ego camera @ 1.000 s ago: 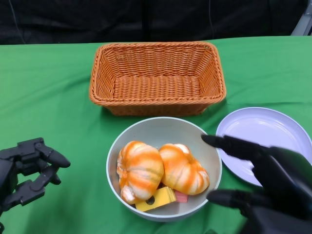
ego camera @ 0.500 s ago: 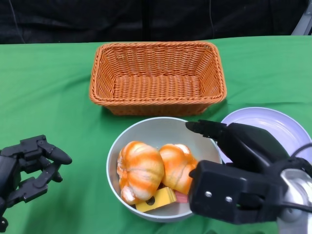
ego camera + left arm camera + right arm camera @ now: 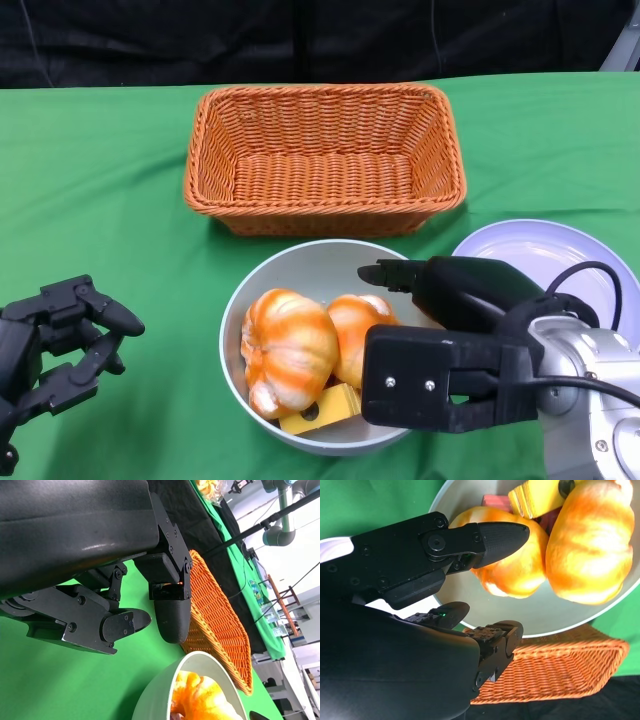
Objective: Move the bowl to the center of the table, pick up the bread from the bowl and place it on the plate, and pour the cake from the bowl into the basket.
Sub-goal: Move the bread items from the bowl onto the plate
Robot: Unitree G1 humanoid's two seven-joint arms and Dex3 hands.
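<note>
The robot should expect more pieces of cake hidden beneath the orange breads (image 3: 292,342) when it lifts the breads, because the yellow cake (image 3: 326,409) sticks out from under them.
The pale grey bowl (image 3: 300,268) sits in front of the wicker basket (image 3: 325,160). It holds two orange-and-white breads, the left one (image 3: 288,350) and the right one (image 3: 352,322), and a yellow cake piece (image 3: 320,408). My right hand (image 3: 455,300) reaches over the bowl's right side with its fingers spread above the right bread (image 3: 520,565), gripping nothing. In the right wrist view a pink piece (image 3: 495,501) lies beside the yellow cake (image 3: 540,495). My left hand (image 3: 60,345) hovers at the lower left, fingers nearly closed and empty.
A pale purple plate (image 3: 545,255) lies right of the bowl, partly hidden by my right arm. The basket (image 3: 215,615) stands empty behind the bowl (image 3: 160,692). Green cloth covers the table, with bare cloth between my left hand and the bowl.
My right hand has moved left from the bowl's right edge to above the right bread. The left hand has barely shifted. Bowl, basket and plate stay put.
</note>
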